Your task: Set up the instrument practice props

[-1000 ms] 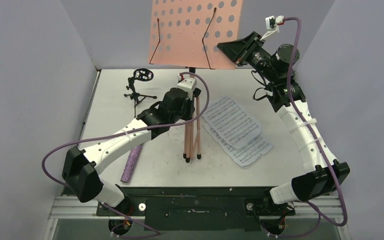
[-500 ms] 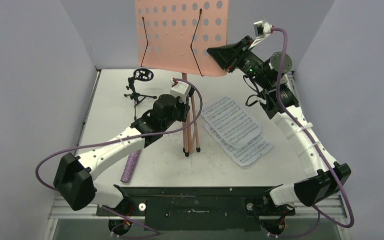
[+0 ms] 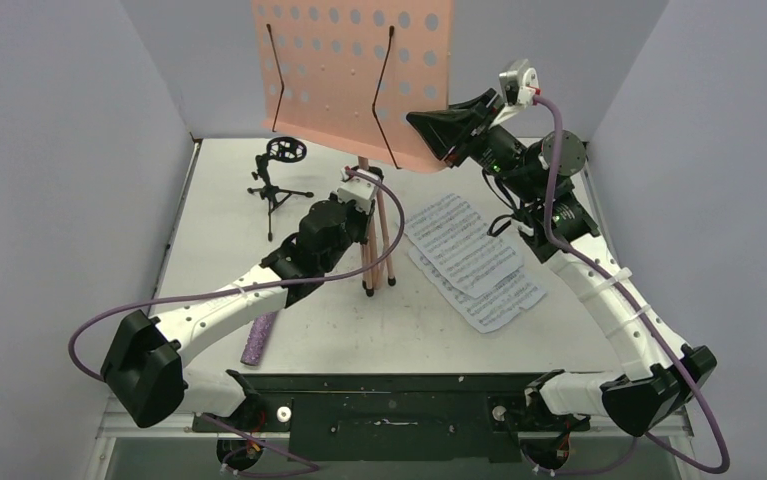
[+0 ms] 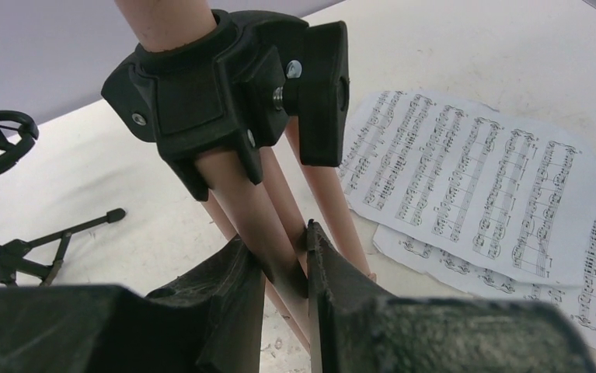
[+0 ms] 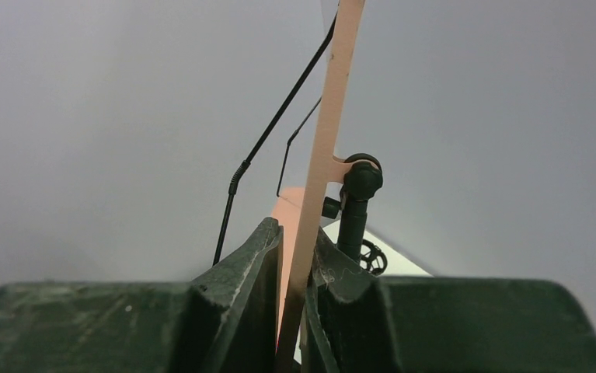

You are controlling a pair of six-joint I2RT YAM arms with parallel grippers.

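Observation:
My left gripper is closed on the leg (image 4: pixel 242 208) below the black collar. My right gripper should now pull the desk plate's edge (image 3: pixel 449 88) toward the front and then let go.
The pink perforated music stand (image 3: pixel 344 70) is held above the table with its legs (image 3: pixel 374 250) folded together. My left gripper (image 3: pixel 357 222) is shut on one leg (image 4: pixel 267 233) just below the black collar (image 4: pixel 224 93). My right gripper (image 3: pixel 421 128) is shut on the right edge of the stand's desk plate (image 5: pixel 322 171). White sheet-music pages (image 3: pixel 471 258) lie on the table to the right of the legs and show in the left wrist view (image 4: pixel 481 186). The purple glitter microphone (image 3: pixel 260 329) lies at the front left, its head hidden. The small black tripod mic stand (image 3: pixel 279 175) stands at the back left.
Grey walls enclose the table (image 3: pixel 219 260) on the left, back and right. A black rail (image 3: pixel 389 400) runs along the near edge with both arm bases. My left arm's purple cable (image 3: pixel 109 320) loops out over the left front.
Both grippers have carried the music stand to the left and tipped it more upright. The foot ends of the legs have shifted back a little. Pages, microphone and mic stand have not moved.

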